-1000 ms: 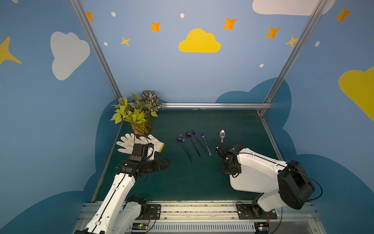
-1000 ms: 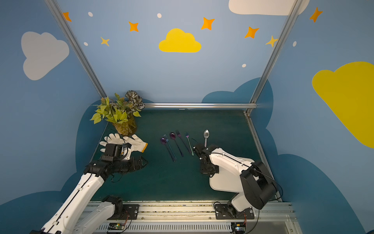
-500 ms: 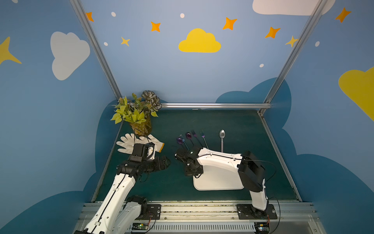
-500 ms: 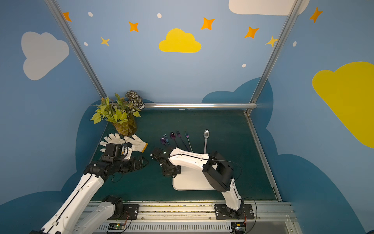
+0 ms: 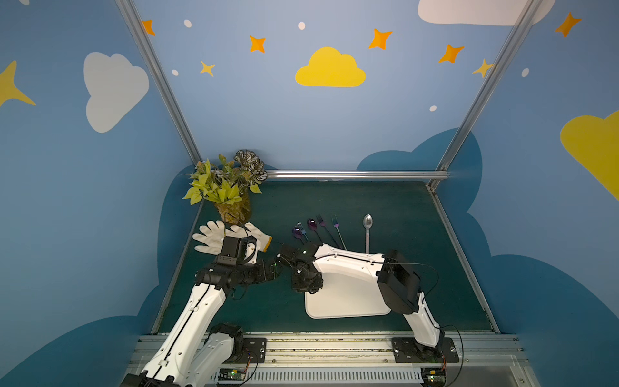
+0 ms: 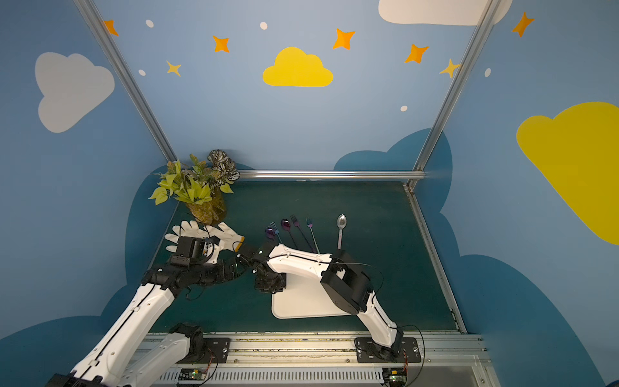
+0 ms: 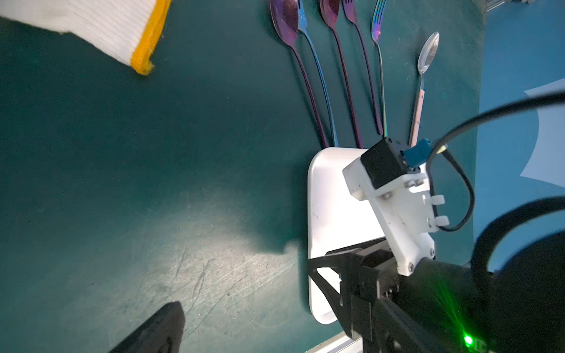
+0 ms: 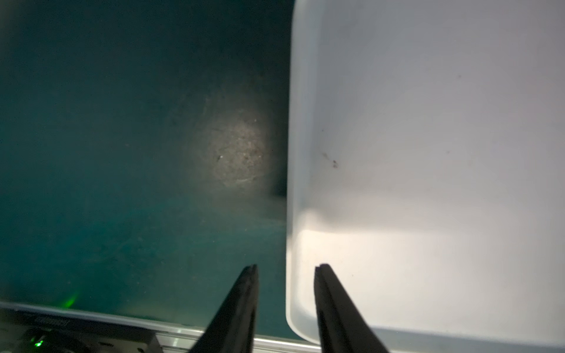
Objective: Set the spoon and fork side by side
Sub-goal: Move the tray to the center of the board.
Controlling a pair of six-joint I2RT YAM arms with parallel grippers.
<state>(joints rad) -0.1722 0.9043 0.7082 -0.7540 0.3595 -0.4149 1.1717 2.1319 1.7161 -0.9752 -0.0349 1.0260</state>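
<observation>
My right gripper should move back first, because my right arm reaches across the white tray (image 5: 348, 298) to the tray's rim (image 5: 306, 303) nearest my left gripper. My right gripper will then go to the tray's opposite rim.
Cutlery lies in a row at the middle of the green mat: two purple spoons (image 5: 312, 224) (image 7: 284, 21), several dark forks (image 5: 336, 223) (image 7: 378, 24), and a silver spoon (image 5: 367, 221) (image 6: 341, 221) (image 7: 429, 52) a little apart on the right. My right gripper (image 5: 306, 288) (image 6: 269, 286) (image 8: 286, 269) points down, open, its fingers straddling the left rim of a white tray (image 5: 348, 301) (image 8: 428, 122), gripping nothing. My left gripper (image 5: 274, 268) (image 7: 275, 336) hovers open just left of the right wrist. Both of its fingers (image 7: 159, 330) show.
White work gloves (image 5: 214, 234) (image 7: 107, 27) lie at the left of the mat, with a potted plant (image 5: 224, 191) behind them in the back left corner. The right arm lies across the tray's far edge, close to the cutlery handles.
My right arm has swung left from the mat's right side, pulling the tray along by its left rim. Its jaws went from shut to open. The left arm and the cutlery have not moved.
</observation>
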